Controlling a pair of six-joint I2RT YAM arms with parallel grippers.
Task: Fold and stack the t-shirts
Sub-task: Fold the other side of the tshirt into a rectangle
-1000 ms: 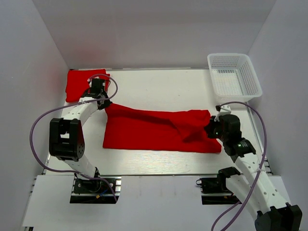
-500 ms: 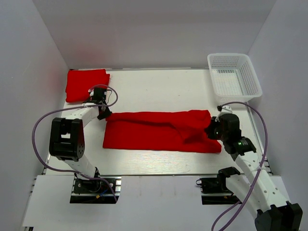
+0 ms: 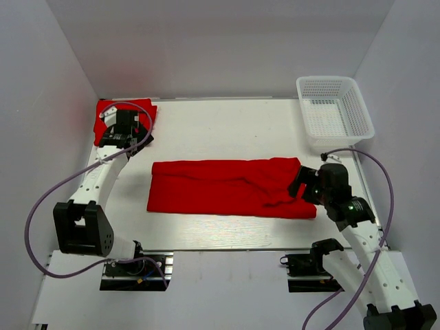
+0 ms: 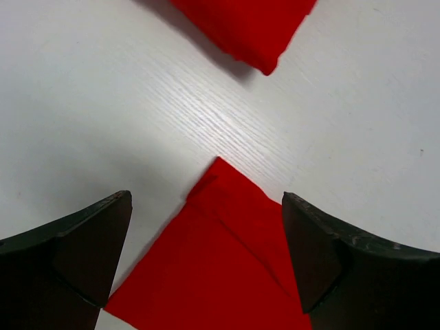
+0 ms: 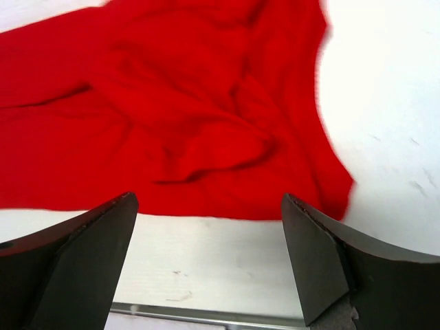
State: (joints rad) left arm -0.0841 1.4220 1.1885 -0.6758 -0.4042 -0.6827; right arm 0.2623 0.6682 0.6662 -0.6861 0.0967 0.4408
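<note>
The long t-shirt (image 3: 220, 189) is lying crosswise to my arms, so my left gripper needs to press on its flat end (image 3: 159, 180) with open fingers and help my right gripper turn the t-shirt lengthwise before I fold it.
A red t-shirt (image 3: 230, 187) lies flat across the middle of the table as a long band, bunched and wrinkled at its right end. A second t-shirt (image 3: 141, 110), folded, rests at the back left corner. My left gripper (image 3: 127, 130) hovers open between the two. In the left wrist view my left gripper (image 4: 205, 206) stands over the long shirt's (image 4: 220, 261) left corner, with the folded shirt's (image 4: 247, 27) corner beyond. My right gripper (image 3: 302, 187) is open at the shirt's right end. In the right wrist view my right gripper (image 5: 210, 203) holds nothing and the rumpled cloth (image 5: 172, 103) lies just ahead.
A white mesh basket (image 3: 335, 110) stands at the back right corner. White walls close in the table on the left, back and right. The table's near edge (image 5: 206, 316) runs just below my right gripper.
Both grippers have opened and let go of the long shirt. Its left corner has dropped flat. My left arm has swung back toward the folded shirt; my right gripper has drawn back slightly.
</note>
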